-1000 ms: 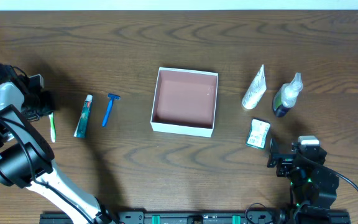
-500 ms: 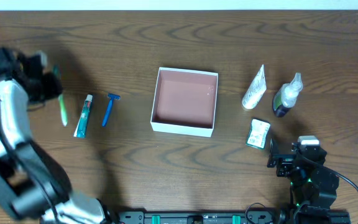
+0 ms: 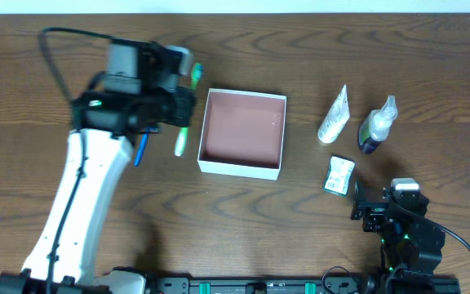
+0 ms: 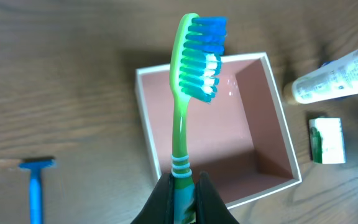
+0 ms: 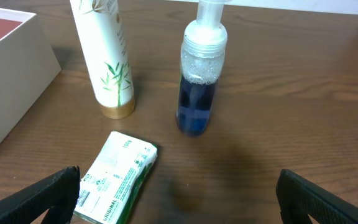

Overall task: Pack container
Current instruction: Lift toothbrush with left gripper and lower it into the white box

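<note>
I should keep moving my left gripper into the container's empty inside (image 3: 219,135) and release along the container's nearest side, since the green toothbrush (image 3: 181,143) lines up with that side.
The container (image 3: 208,131), a shallow square box with white walls and a pink-brown inside, sits mid-table and holds nothing; it also shows in the left wrist view (image 4: 278,130). My left gripper (image 3: 182,110) is shut on a green toothbrush (image 3: 183,137) with blue and white bristles (image 4: 201,56), held in the air just left of the container's left wall. My right gripper (image 5: 179,193) is open and empty, low over the table at the front right, near a white and green soap pack (image 5: 118,174).
A blue razor (image 3: 139,151) lies left of the container, partly under my left arm. A white tube (image 3: 334,116), a blue pump bottle (image 3: 375,125) and the soap pack (image 3: 339,175) lie to the container's right.
My left arm has swung from the far left toward the container, carrying the toothbrush. It now covers the toothpaste tube. The right arm has not moved.
</note>
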{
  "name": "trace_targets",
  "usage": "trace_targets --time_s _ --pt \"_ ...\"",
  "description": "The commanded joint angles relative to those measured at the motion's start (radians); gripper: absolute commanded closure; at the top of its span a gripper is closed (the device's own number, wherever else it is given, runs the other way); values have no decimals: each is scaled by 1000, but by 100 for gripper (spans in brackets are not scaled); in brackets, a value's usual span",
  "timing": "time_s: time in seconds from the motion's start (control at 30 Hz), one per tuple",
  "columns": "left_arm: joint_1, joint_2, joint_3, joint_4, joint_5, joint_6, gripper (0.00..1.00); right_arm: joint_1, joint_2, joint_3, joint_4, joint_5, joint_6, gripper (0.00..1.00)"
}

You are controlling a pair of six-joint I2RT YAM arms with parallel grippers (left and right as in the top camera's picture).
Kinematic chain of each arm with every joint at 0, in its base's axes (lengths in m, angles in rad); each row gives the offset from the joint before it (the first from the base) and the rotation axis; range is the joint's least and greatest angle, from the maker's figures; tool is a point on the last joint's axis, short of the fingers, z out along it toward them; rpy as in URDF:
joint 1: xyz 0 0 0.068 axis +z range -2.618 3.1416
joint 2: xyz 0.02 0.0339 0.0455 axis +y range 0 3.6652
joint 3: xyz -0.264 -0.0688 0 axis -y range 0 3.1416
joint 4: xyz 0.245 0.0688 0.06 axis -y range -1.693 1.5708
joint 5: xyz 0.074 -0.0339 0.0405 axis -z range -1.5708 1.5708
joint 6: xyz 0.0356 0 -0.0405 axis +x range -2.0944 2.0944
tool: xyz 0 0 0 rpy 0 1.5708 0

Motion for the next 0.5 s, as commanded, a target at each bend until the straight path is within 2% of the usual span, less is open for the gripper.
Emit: trace_targets --time_s 0.0,0.2,0.3,0.47 --pt "-88 58 -5 16 -160 -135 94 -6 -4 -2 -1 -4 -13 1" --pt "-196 203 -5 101 -337 -264 94 -6 -4 -2 -1 -4 -13 1" --pt "-212 280 -5 125 -342 -307 94 -6 -4 -2 -1 -4 -13 1" --pt "-217 395 -5 127 -365 -310 94 -6 -4 -2 -1 -4 -13 1"
